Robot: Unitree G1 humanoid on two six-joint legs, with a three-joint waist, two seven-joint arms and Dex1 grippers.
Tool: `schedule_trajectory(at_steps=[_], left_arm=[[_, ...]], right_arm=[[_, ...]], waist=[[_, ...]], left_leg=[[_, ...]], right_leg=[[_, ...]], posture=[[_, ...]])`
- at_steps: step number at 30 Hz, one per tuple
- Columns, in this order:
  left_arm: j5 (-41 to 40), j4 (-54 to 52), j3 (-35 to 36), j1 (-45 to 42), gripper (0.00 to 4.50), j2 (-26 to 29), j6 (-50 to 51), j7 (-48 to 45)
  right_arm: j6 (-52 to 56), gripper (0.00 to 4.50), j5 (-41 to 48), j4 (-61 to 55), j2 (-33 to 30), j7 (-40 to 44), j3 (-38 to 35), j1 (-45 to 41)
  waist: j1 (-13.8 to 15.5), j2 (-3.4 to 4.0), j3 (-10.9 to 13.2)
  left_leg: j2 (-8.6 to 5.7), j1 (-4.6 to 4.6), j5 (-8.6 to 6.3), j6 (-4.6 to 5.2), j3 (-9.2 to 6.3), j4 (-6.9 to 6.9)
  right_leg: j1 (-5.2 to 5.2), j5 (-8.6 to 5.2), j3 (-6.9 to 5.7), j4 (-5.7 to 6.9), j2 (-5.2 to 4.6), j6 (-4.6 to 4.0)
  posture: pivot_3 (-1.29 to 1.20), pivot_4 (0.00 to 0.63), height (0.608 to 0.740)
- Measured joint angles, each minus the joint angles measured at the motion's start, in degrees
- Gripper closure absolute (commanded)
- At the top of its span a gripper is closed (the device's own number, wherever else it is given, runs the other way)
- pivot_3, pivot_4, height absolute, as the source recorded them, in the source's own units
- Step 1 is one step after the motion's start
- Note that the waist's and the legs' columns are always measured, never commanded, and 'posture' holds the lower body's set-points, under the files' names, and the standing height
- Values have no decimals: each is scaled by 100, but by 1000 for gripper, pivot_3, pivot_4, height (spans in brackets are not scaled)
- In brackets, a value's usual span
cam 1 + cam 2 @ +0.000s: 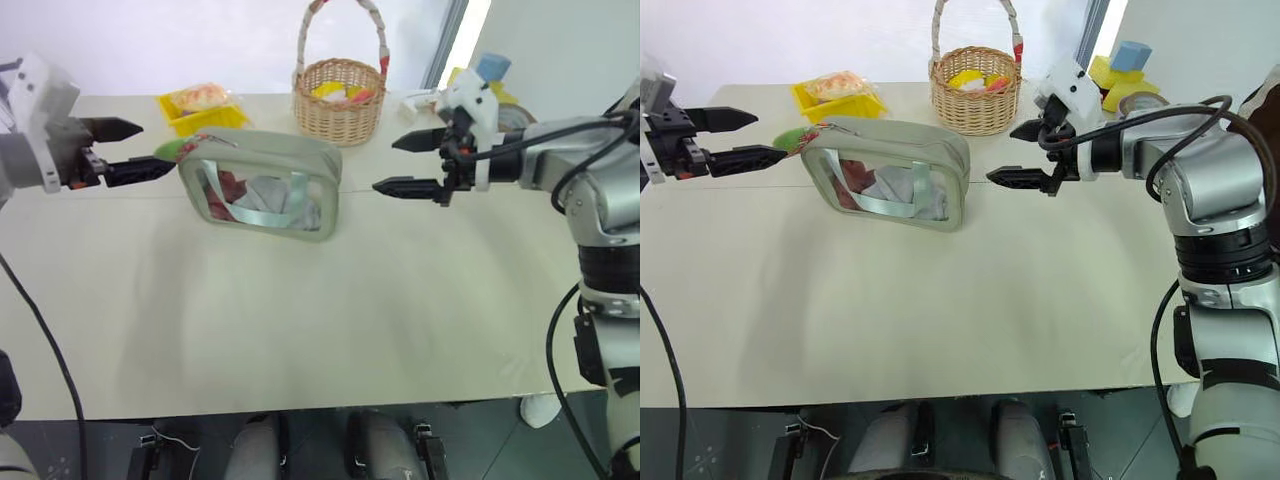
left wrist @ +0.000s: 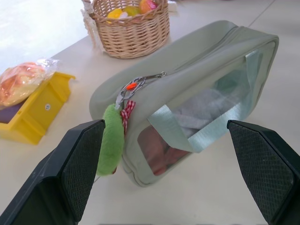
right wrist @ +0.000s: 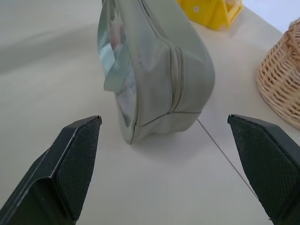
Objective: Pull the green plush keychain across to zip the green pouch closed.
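My gripper will pull the green plush keychain [image 2: 110,141] across, and the plush will swing up over the pouch's top, because it hangs from a loose metal chain [image 2: 131,87].
The green pouch [image 1: 262,184] stands upright on the table, its clear window facing me with folded items inside and a light green strap across its front. The green plush keychain [image 2: 111,140] hangs from a metal clip at the pouch's left end, beside a small red checked bow. My left gripper [image 1: 128,148] is open just left of the pouch, its lower finger close to the plush. My right gripper [image 1: 411,163] is open a short way off the pouch's right end, holding nothing. The pouch's zipper [image 3: 176,70] runs along its top.
A wicker basket [image 1: 339,98] with colourful items stands behind the pouch. A yellow tray [image 1: 203,112] holding a wrapped bun sits at the back left. Yellow and blue blocks [image 1: 1122,68] lie at the far right. A seam line crosses the table under the pouch.
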Motion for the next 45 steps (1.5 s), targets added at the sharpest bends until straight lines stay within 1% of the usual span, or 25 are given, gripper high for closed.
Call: schedule_trajectory(at_steps=[3,6,8,9,14,19,21,23,24,29,30,31,37,40,43,45], left_arm=[[-6,67,4,-38,36,-2,20,46],[-6,176,24,-151,36,-1,9,109],[-2,212,52,-157,36,4,-3,113],[6,233,59,-147,36,12,-12,112],[43,206,78,-113,36,13,-91,128],[-23,-63,243,26,36,12,-20,225],[-83,-183,307,109,36,25,103,253],[-122,-316,377,202,0,89,202,271],[-175,-400,479,280,0,133,263,278],[-282,-689,736,592,0,179,405,395],[-311,-722,760,643,0,179,422,419],[-321,-754,782,691,0,179,436,450],[-321,-682,809,737,0,219,438,555],[-315,-567,848,731,0,296,423,575],[-310,-480,868,717,0,321,406,609],[-310,-461,857,699,0,319,404,617]], right_arm=[[-26,0,-39,41,68,-3,23,-97],[-152,0,-180,190,370,-68,204,-310],[-238,0,-233,306,702,-155,305,-490],[-275,0,-259,388,882,-209,355,-582],[-782,0,-628,1151,1982,-545,768,-1063],[-1427,0,-1157,2065,2511,-638,1175,-1215],[-1633,0,-1356,2342,2628,-601,1338,-1231],[-1741,521,-1447,2447,2653,-499,1419,-1233],[-1867,890,-1553,2508,2651,-453,1481,-1233],[-2433,3431,-1938,2718,2619,-283,1642,-1230],[-2564,4001,-2014,2759,2612,-257,1649,-1227],[-2666,4442,-2068,2787,2608,-230,1653,-1227],[-3246,4442,-2187,2848,2535,83,1568,-1210],[-3300,4442,-2043,2760,2250,452,1384,-1203],[-3209,4442,-1929,2340,1955,769,1236,-1023],[-3013,4442,-1825,1931,1892,907,1219,-799]], waist=[[-3,0,0],[-19,0,0],[-21,0,0],[-21,0,0],[-29,0,0],[-5,-8,-3],[-14,-9,-3],[-22,-9,-2],[-31,-9,-2],[-35,-9,-2],[-35,-9,-2],[-35,-9,-2],[-33,-9,-2],[-12,-11,-1],[-13,-11,-1],[-21,-12,-2]], left_leg=[[1,1,0,0,0,0],[0,1,0,0,0,1],[1,2,8,-12,0,1],[1,1,22,-38,-1,1],[2,0,27,-45,0,1],[-1,-5,27,-45,-2,5],[-1,-4,28,-47,-5,6],[0,-4,28,-47,-7,6],[0,-3,28,-48,-7,6],[1,0,32,-54,-7,6],[1,0,33,-55,-7,6],[1,1,33,-56,-8,6],[0,0,34,-57,-8,6],[-1,-1,34,-57,-10,7],[0,0,34,-57,-9,7],[0,2,35,-59,-10,8]], right_leg=[[0,0,0,2,1,0],[-1,0,1,7,1,0],[-4,0,1,11,1,0],[-4,0,1,13,2,0],[-7,0,1,35,3,0],[-6,1,2,38,-2,1],[-6,1,1,44,-1,1],[-7,1,1,46,0,1],[-8,0,1,48,1,1],[-9,0,1,56,1,1],[-9,0,1,57,1,1],[-9,0,1,60,1,1],[-11,0,1,64,2,1],[-11,0,0,64,1,1],[-10,0,1,65,1,1],[-11,0,0,69,2,1]], posture=[[0,150,739],[0,150,739],[0,150,739],[0,150,739],[0,150,739],[0,150,739],[0,150,739],[0,150,739],[0,150,739],[0,150,739],[0,150,739],[0,150,739],[0,150,739],[0,150,739],[0,150,739],[0,150,739]])
